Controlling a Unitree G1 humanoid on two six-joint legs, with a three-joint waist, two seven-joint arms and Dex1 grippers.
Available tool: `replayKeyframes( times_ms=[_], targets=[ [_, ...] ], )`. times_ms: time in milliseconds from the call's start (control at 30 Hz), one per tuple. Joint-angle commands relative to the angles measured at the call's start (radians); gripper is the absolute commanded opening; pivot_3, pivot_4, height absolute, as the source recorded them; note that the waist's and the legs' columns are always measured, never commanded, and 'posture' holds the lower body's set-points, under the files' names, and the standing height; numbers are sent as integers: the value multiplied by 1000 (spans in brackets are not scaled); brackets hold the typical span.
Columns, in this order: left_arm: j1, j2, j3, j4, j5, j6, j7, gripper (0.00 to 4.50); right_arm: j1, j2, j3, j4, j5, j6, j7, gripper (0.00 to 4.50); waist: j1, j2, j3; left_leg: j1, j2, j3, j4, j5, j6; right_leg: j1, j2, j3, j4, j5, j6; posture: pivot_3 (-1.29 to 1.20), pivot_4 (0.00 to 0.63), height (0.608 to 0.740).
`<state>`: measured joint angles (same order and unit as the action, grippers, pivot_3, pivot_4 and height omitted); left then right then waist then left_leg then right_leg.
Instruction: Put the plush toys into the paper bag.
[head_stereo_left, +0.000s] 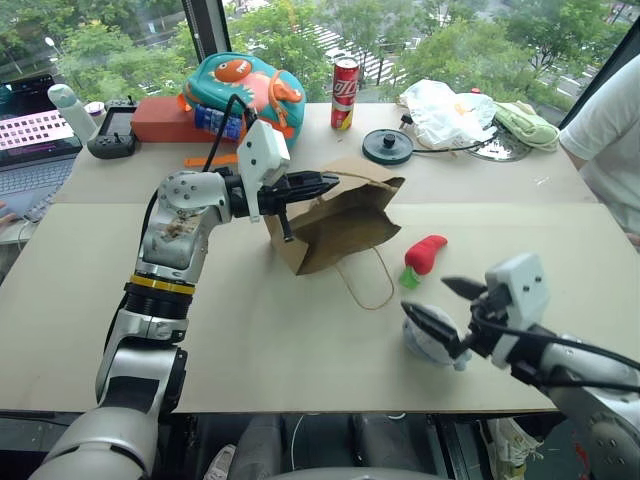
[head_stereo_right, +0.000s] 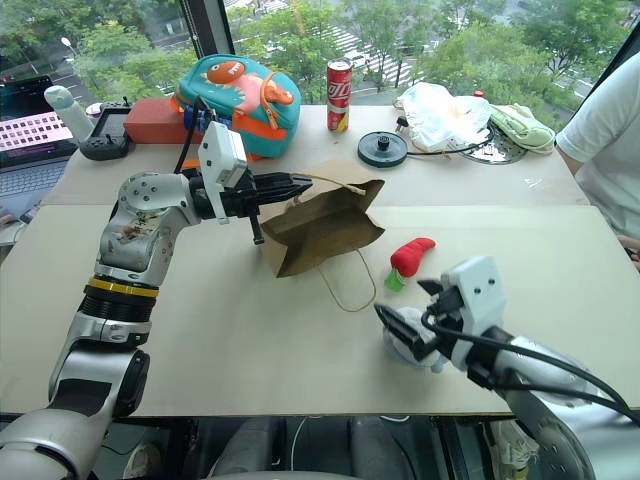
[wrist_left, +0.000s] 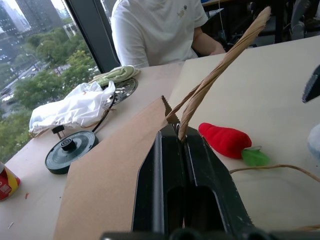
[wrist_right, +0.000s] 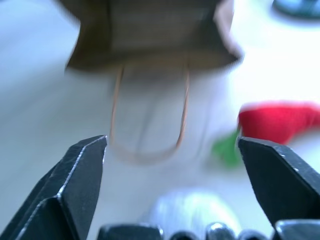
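Observation:
The grey-blue plush toy (head_stereo_left: 425, 347) is centred under my right gripper's open fingers, so the gripper should keep going down until the fingers reach around the toy's sides (wrist_right: 161, 212), then close.
The brown paper bag (head_stereo_left: 340, 225) lies tipped on the table's middle, its mouth facing the front. My left gripper (head_stereo_left: 330, 182) is shut on the bag's upper twine handle (wrist_left: 220, 70) at the top edge. The other handle loop (head_stereo_left: 368, 285) rests on the table. The red plush toy (head_stereo_left: 427, 253) with its green leaf lies just right of the bag. The grey-blue fuzzy plush toy (head_stereo_left: 425, 342) sits near the front right edge. My right gripper (head_stereo_left: 425, 296) stands open over it, with the toy low between the fingers (wrist_right: 80, 175). I cannot tell whether they touch.
Along the back stand a teal backpack (head_stereo_left: 245, 90), a red can (head_stereo_left: 345, 93), a black round lid (head_stereo_left: 387, 146) and a white plastic bag (head_stereo_left: 445, 110). A laptop (head_stereo_left: 30, 140) is at the far left. A person in a white shirt (head_stereo_left: 610, 130) sits at the right.

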<state>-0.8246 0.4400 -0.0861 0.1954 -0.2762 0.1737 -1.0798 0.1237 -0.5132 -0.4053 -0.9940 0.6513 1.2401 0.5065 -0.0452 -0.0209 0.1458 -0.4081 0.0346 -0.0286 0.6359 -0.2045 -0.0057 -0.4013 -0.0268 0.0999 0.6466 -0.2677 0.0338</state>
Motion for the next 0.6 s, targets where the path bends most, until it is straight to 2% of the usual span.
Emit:
replayKeyframes(
  times_ms=[33, 267, 400, 500, 567, 600],
  targets=[
    [-21, 1, 13, -9, -8, -24, -1, 0, 33, -25, 37, -9, 0, -13, -25, 4483, 0, 0, 0, 0, 0, 0, 0, 0, 0, 0, 0, 0, 0, 0, 1, 0, 150, 739],
    [-26, 2, 14, -7, -9, -23, -3, 0, 117, -106, 163, 92, -171, -100, -130, 4483, 5, 0, 0, 0, -1, 0, 1, 0, 0, 2, -1, 0, -1, -1, 1, 0, 150, 739],
    [-26, 2, 13, -8, -9, -25, -5, 0, 136, -92, 171, 105, -163, -131, -122, 4483, 6, 0, 0, 0, 0, 0, 1, 0, 0, 2, 0, 0, -2, -1, 2, 0, 150, 739],
    [-28, 1, 14, -5, -9, -26, -4, 0, 126, -75, 161, 104, -165, -149, -133, 3801, 3, 0, 0, 0, 0, 0, 1, 0, 0, 2, 0, 0, -1, -1, 2, 0, 150, 739],
    [-28, 0, 15, -4, -9, -26, -3, 0, 109, -65, 157, 104, -172, -161, -145, 3096, 3, 0, 0, 1, 0, 0, 1, 0, 0, 2, 0, 0, -1, -1, 2, 0, 150, 739],
    [-27, 0, 14, -2, -8, -29, -4, 0, 103, -64, 159, 106, -175, -169, -147, 3096, 3, 0, 0, 1, 0, 0, 1, 0, 0, 2, 0, 0, -1, -1, 2, 0, 150, 739]
  ],
)
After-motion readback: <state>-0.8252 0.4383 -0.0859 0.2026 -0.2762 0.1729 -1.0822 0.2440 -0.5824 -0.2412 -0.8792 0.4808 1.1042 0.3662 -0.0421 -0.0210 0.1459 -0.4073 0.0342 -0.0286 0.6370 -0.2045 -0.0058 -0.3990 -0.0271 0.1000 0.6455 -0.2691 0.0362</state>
